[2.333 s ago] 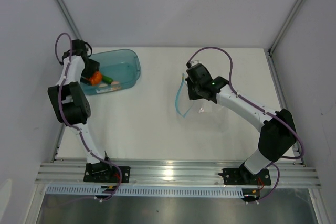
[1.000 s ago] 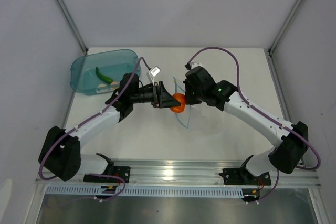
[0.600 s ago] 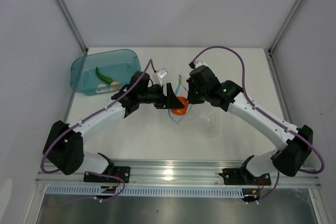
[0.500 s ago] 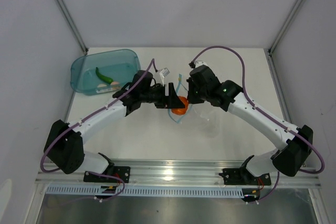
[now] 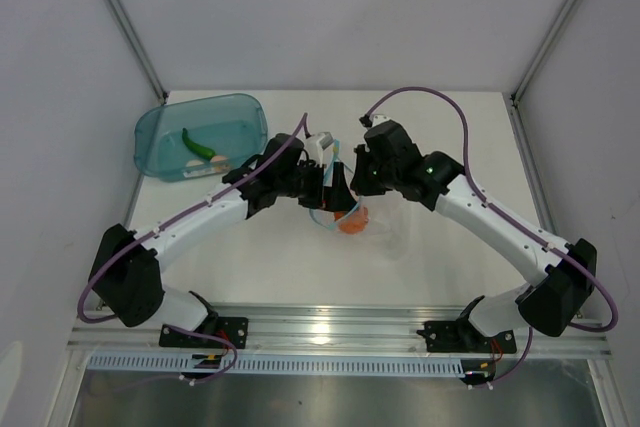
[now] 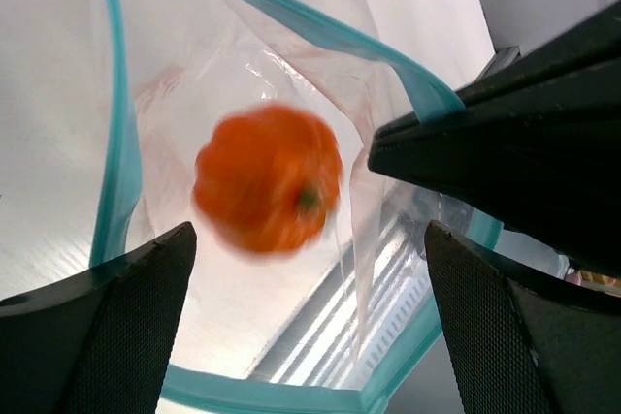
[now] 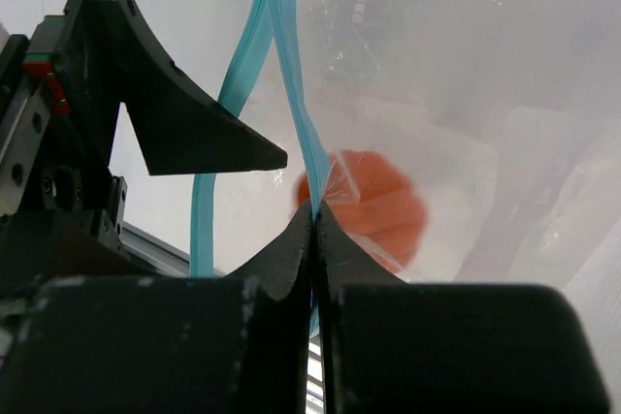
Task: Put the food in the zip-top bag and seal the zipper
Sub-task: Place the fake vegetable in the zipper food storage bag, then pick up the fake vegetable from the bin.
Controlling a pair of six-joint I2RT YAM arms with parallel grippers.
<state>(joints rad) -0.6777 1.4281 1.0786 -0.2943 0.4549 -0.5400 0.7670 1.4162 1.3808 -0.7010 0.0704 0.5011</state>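
The orange fruit is loose inside the bag (image 5: pixel 353 220) and clear of the left gripper's fingers, so the robot's left gripper should go on to the tub before it closes on the green vegetable (image 5: pixel 198 145).
The orange round fruit (image 6: pixel 267 191) is blurred and loose inside the clear zip-top bag (image 7: pixel 466 94), free of my left gripper (image 6: pixel 309 235). That gripper is open, its two fingers spread at the bag's mouth just above the fruit (image 5: pixel 352 220). My right gripper (image 7: pixel 315 212) is shut on the light-blue zipper (image 7: pixel 281 46) and holds the bag up above the table with its mouth gaping. The fruit (image 7: pixel 374 206) shows through the plastic right behind the right fingertips. The slim green vegetable (image 5: pixel 197 145) and the cream egg-like lump (image 5: pixel 220 162) lie in the teal tub.
The teal translucent tub (image 5: pixel 245 112) sits at the back left of the white table, near the left wall. An aluminium rail (image 5: pixel 330 327) runs along the near edge by the arm bases. Both arms meet over the middle of the table.
The left gripper brought the orange fruit from the tub to the bag's mouth, then opened. The fruit has dropped from its fingers into the bag. The right gripper keeps its hold.
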